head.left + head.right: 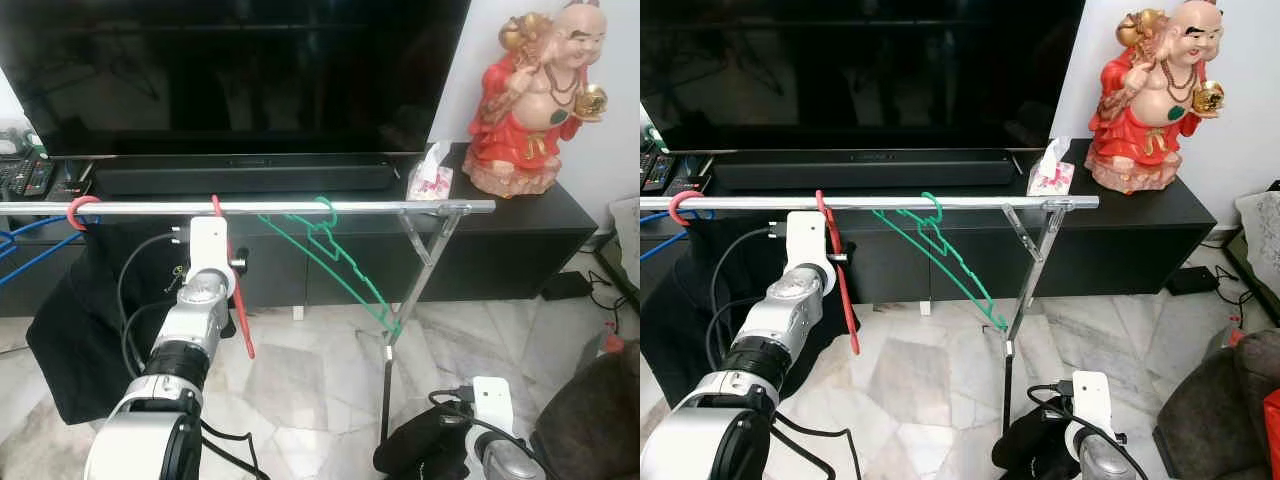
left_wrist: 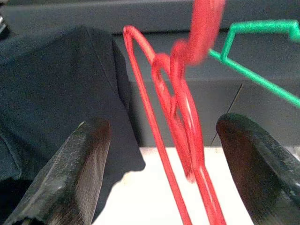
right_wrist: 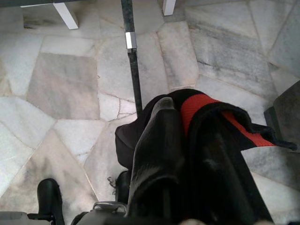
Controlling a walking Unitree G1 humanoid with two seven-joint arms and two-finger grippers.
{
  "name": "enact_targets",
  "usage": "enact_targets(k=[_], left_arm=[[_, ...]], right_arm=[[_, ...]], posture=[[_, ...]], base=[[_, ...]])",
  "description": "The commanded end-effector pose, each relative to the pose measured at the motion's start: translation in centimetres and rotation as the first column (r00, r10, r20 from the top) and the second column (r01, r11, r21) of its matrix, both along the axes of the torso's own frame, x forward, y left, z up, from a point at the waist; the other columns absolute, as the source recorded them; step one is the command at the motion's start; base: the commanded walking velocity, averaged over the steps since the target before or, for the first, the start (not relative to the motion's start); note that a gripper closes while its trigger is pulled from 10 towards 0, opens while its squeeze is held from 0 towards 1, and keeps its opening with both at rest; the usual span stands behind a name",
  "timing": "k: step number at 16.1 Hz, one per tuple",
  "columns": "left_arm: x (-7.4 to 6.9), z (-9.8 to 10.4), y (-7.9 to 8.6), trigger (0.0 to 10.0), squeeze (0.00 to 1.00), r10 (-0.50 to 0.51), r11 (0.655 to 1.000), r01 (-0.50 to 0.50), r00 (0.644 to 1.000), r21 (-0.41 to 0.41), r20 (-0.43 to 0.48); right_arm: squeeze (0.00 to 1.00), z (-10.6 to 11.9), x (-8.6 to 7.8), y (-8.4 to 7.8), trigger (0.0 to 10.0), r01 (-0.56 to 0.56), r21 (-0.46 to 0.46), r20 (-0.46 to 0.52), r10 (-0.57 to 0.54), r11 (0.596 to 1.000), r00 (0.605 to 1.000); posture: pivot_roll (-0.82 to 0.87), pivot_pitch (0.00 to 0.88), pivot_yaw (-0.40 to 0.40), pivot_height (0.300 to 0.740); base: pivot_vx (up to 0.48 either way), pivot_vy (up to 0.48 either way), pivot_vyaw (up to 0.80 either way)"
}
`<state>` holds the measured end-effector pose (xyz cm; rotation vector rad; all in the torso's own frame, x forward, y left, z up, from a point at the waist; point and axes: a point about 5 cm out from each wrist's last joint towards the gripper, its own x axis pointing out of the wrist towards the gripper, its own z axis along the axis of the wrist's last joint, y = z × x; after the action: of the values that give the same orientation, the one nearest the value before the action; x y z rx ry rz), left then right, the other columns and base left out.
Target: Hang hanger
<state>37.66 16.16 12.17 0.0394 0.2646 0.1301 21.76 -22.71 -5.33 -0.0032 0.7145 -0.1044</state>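
Observation:
I expect the red hanger (image 1: pixel 243 322) to come off the rail empty and alone when I lift it, because the dark cloth hangs from its own red hook (image 1: pixel 73 212).
A red hanger (image 1: pixel 233 285) hangs by its hook on the silver rail (image 1: pixel 300 208) of a clothes rack. My left gripper (image 2: pixel 164 136) is raised to it and stands open; the hanger's red wire (image 2: pixel 180 117) runs between the two black fingers (image 2: pixel 82 164) without being clamped. A green hanger (image 1: pixel 345 265) hangs on the rail just to the right. At the front right, my right gripper (image 3: pixel 183 154) is shut on a black garment with a red band (image 3: pixel 206 108), held well above the floor by the rack's leg (image 3: pixel 133 70).
A red hook (image 1: pixel 80 212) and a blue hanger (image 1: pixel 30 250) sit at the rail's left end, above a dark cloth (image 1: pixel 80 330). Behind the rack stand a black TV cabinet (image 1: pixel 520 230), a tissue box (image 1: pixel 430 180) and a red statue (image 1: pixel 530 100). Marble floor (image 1: pixel 300 380) lies below.

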Motion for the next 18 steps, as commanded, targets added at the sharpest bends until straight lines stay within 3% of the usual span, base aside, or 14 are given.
enact_targets(k=[1, 2, 3, 4, 5, 6, 7, 8, 9, 14, 16, 17, 18], left_arm=[[0.4, 0.6, 0.0, 10.0, 0.0, 0.008, 1.0, -0.008, 1.0, -0.013, 0.021], [0.4, 0.4, 0.3, 7.1, 0.0, 0.015, 1.0, -0.015, 1.0, -0.01, 0.019], [0.3, 0.3, 0.5, 2.7, 0.0, 0.023, 1.0, -0.023, 1.0, -0.006, 0.013], [0.3, 0.2, 0.6, 1.3, 0.0, 0.027, 1.0, -0.027, 1.0, -0.005, 0.009], [0.3, -0.1, 0.7, 0.6, 0.0, 0.028, 1.0, -0.028, 1.0, -0.01, -0.006], [0.2, -0.3, 0.7, 1.3, 0.0, 0.025, 1.0, -0.026, 0.999, -0.017, -0.02], [0.2, -0.4, 0.6, 3.0, 0.0, 0.019, 0.999, -0.02, 0.999, -0.034, -0.031], [0.2, -0.6, 0.5, 8.0, 0.0, 0.009, 0.999, -0.011, 0.999, -0.042, -0.038], [0.1, -0.9, 0.5, 10.0, 0.0, -0.001, 0.999, -0.001, 0.999, -0.032, -0.054], [-0.1, -1.5, 0.5, 10.0, 0.0, -0.001, 0.999, -0.001, 0.998, -0.032, -0.065], [0.1, -1.1, 0.5, 1.4, 0.0, -0.006, 1.0, 0.005, 0.999, -0.026, -0.036], [0.1, -1.0, 0.4, 0.0, 0.0, -0.011, 1.0, 0.01, 0.999, -0.022, -0.032], [0.1, -1.0, 0.5, 0.0, 0.0, -0.009, 1.0, 0.009, 0.999, -0.027, -0.031]], right_arm=[[0.0, 0.2, 0.1, -0.3, 10.0, -0.003, -0.012, 0.005, 0.003, 1.0, 1.0], [0.0, 0.2, 0.1, -0.3, 10.0, -0.006, -0.012, 0.004, 0.006, 1.0, 1.0], [0.0, 0.2, 0.2, -0.3, 10.0, -0.007, -0.012, 0.004, 0.007, 1.0, 1.0], [0.0, 0.2, 0.2, -0.3, 10.0, -0.008, -0.011, 0.003, 0.008, 1.0, 1.0], [0.0, 0.2, 0.1, -0.3, 10.0, -0.008, -0.011, 0.003, 0.008, 1.0, 1.0], [0.0, 0.2, 0.1, -0.3, 10.0, -0.009, -0.011, 0.003, 0.009, 1.0, 1.0], [0.0, 0.2, 0.1, -0.3, 10.0, -0.01, -0.01, 0.002, 0.01, 1.0, 1.0], [0.0, 0.2, 0.1, -0.3, 10.0, -0.011, -0.009, 0.002, 0.011, 1.0, 1.0], [0.0, 0.1, 0.1, -0.3, 10.0, -0.011, -0.009, 0.001, 0.011, 1.0, 1.0], [0.0, 0.1, -0.1, -0.3, 10.0, -0.009, -0.007, 0.0, 0.009, 1.0, 1.0], [0.0, 0.0, -0.1, -0.3, 10.0, -0.007, -0.008, -0.001, 0.007, 1.0, 1.0], [0.0, 0.1, -0.1, -0.3, 10.0, -0.007, -0.009, -0.001, 0.007, 1.0, 1.0], [0.0, 0.1, -0.1, -0.3, 10.0, -0.009, -0.008, -0.001, 0.009, 1.0, 1.0]], posture=[[-0.09, 0.03, -0.047, 0.74], [-0.09, 0.032, -0.048, 0.74], [-0.09, 0.032, -0.048, 0.74], [-0.09, 0.032, -0.048, 0.74], [-0.09, 0.035, -0.049, 0.74], [-0.09, 0.035, -0.049, 0.74], [-0.09, 0.035, -0.049, 0.74], [-0.09, 0.035, -0.048, 0.74], [-0.09, 0.034, -0.048, 0.74], [-0.1, 0.035, -0.043, 0.74], [-0.1, 0.037, -0.044, 0.74], [-0.1, 0.038, -0.044, 0.74], [-0.1, 0.038, -0.044, 0.74]], base=[[0.0, 0.0, 0.0], [0.0, 0.0, 0.0], [0.0, 0.0, 0.0], [0.0, 0.0, 0.0], [0.0, 0.0, 0.0], [0.0, 0.0, 0.0], [0.0, 0.0, 0.0], [0.0, 0.0, 0.0], [0.0, 0.0, 0.0], [0.0, 0.0, 0.0], [0.0, 0.0, 0.0], [0.0, 0.0, 0.0], [0.0, 0.0, 0.0]])
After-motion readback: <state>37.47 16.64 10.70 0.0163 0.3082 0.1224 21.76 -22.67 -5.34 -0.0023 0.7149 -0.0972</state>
